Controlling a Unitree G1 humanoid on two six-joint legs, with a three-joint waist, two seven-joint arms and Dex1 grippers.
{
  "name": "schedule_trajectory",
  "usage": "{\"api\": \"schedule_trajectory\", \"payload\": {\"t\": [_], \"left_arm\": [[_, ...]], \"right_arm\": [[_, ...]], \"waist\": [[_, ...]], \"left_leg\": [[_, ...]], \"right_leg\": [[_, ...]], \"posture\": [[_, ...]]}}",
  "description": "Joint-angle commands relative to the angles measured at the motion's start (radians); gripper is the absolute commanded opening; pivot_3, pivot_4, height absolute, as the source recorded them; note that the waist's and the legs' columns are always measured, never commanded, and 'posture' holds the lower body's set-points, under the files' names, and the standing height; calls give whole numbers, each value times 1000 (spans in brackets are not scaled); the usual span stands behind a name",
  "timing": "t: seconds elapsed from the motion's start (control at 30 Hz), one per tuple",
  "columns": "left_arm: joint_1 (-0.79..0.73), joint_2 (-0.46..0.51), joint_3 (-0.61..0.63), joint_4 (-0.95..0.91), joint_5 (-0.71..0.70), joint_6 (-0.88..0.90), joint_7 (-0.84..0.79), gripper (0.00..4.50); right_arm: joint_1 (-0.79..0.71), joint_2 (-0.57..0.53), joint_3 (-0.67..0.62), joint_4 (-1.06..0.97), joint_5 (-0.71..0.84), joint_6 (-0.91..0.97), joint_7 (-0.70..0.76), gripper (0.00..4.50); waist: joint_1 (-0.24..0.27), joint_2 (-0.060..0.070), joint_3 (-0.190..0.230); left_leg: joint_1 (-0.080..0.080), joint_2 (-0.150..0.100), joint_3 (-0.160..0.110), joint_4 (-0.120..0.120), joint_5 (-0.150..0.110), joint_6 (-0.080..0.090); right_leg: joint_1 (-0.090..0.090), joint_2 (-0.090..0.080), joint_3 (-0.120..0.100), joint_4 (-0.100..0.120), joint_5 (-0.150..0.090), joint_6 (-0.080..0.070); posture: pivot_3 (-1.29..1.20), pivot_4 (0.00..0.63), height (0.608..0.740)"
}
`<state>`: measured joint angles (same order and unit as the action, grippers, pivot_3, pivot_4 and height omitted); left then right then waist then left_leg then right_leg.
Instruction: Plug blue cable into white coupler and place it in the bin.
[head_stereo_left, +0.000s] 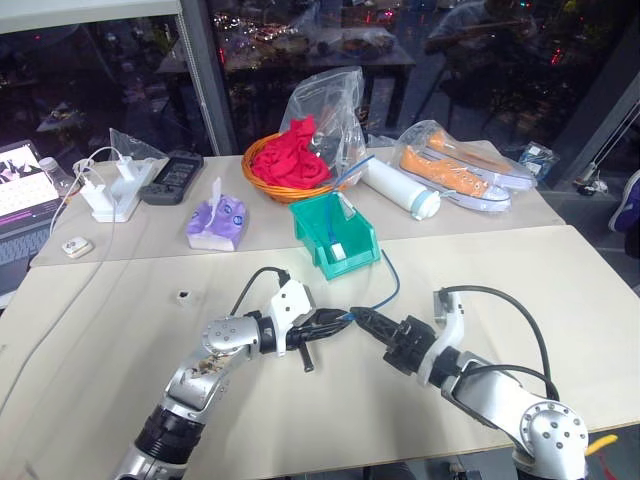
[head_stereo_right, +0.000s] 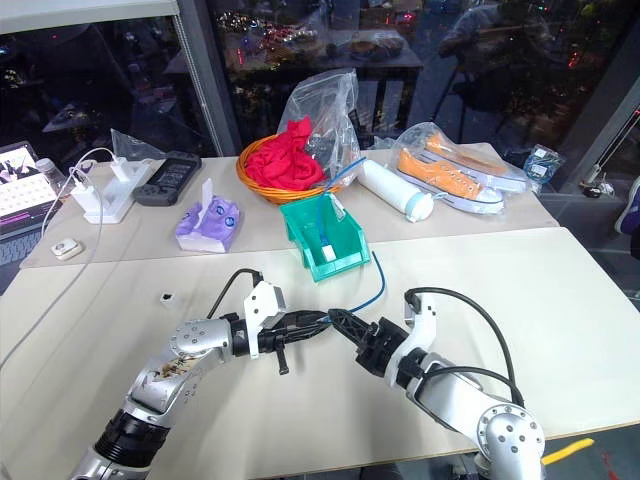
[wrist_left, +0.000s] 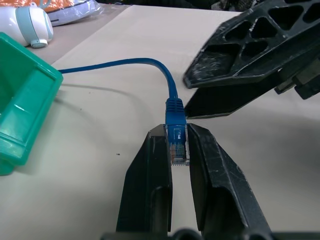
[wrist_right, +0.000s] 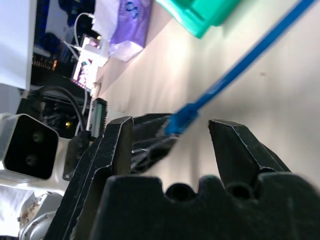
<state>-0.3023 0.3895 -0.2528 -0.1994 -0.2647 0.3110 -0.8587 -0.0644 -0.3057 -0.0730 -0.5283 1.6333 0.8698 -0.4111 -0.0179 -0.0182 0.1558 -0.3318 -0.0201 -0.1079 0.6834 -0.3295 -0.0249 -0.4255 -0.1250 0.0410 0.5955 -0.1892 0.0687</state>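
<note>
The blue cable's far end (head_stereo_left: 384, 253) sticks up beside the teal bin, so the cable (head_stereo_left: 396, 288) will keep its curve up in the air when I carry it.
My left gripper (head_stereo_left: 333, 321) is shut on the pale plug at the end of the blue cable (head_stereo_left: 391, 284), just above the table's middle; the plug (wrist_left: 178, 145) sits clamped between the two fingers. From there the cable (wrist_left: 125, 62) curves back toward the teal bin (head_stereo_left: 318, 214). My right gripper (head_stereo_left: 366, 319) faces the left one tip to tip, open, with its fingers either side of the cable's blue boot (wrist_right: 181, 120) and not touching it. A tiny white boxy piece (head_stereo_left: 183, 296), apparently the white coupler, lies alone on the table, left of both grippers.
A small white piece (head_stereo_left: 340, 250) lies inside the bin. Behind stand an orange basket of red cloth (head_stereo_left: 285, 165), a purple tissue pack (head_stereo_left: 216, 220), a white cylinder (head_stereo_left: 398, 188), bagged orange shoes (head_stereo_left: 455, 170), white adapters (head_stereo_left: 110, 195) and a laptop (head_stereo_left: 20, 195).
</note>
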Motion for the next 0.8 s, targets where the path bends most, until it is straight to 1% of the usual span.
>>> {"api": "schedule_trajectory", "payload": {"t": [0.03,0.27,0.33,0.37,0.47,0.5,0.57,0.6,0.8], "left_arm": [[-2,-4,5,-38,-8,4,9,77],[-2,-3,-4,-41,-6,1,10,77],[-2,-3,-5,-44,-6,1,11,77],[-2,-4,-6,-45,-7,2,12,77],[-2,-5,-8,-45,-8,3,13,77],[-3,-5,-8,-44,-8,3,14,77],[-4,-6,-9,-43,-8,3,15,77],[-5,-7,-9,-42,-8,3,15,77],[-7,-9,-9,-41,-7,3,22,77]], "right_arm": [[-14,-4,18,3,27,-35,-10,2802],[-26,-4,32,18,28,-61,-6,2802],[-29,-3,33,19,27,-65,-4,2313],[-30,-2,35,18,26,-67,-2,2150],[-33,-2,39,17,24,-72,1,1153],[-34,-3,40,18,23,-74,4,691],[-35,-5,43,17,22,-77,7,99],[-37,-5,44,16,20,-78,9,39],[-43,-10,54,8,12,-78,29,39]], "waist": [[1,0,0],[0,0,0],[0,0,0],[0,0,0],[0,0,0],[0,0,0],[0,0,0],[0,0,0],[0,0,0]], "left_leg": [[0,0,0,0,0,0],[0,0,0,0,0,0],[0,0,0,0,0,0],[0,0,0,0,0,0],[0,0,0,0,0,0],[0,0,0,0,0,0],[0,0,0,0,0,0],[0,0,0,0,0,0],[0,0,0,0,0,0]], "right_leg": [[0,0,0,0,0,0],[0,0,0,0,0,0],[0,0,0,0,0,0],[0,0,0,0,0,0],[0,0,0,0,0,0],[0,0,0,0,0,0],[0,0,0,0,0,0],[0,0,0,0,0,0],[0,0,0,0,0,0]], "posture": [[0,150,732],[0,150,732],[0,150,732],[0,150,732],[0,150,732],[0,150,732],[0,150,732],[0,150,732],[0,150,732]]}}
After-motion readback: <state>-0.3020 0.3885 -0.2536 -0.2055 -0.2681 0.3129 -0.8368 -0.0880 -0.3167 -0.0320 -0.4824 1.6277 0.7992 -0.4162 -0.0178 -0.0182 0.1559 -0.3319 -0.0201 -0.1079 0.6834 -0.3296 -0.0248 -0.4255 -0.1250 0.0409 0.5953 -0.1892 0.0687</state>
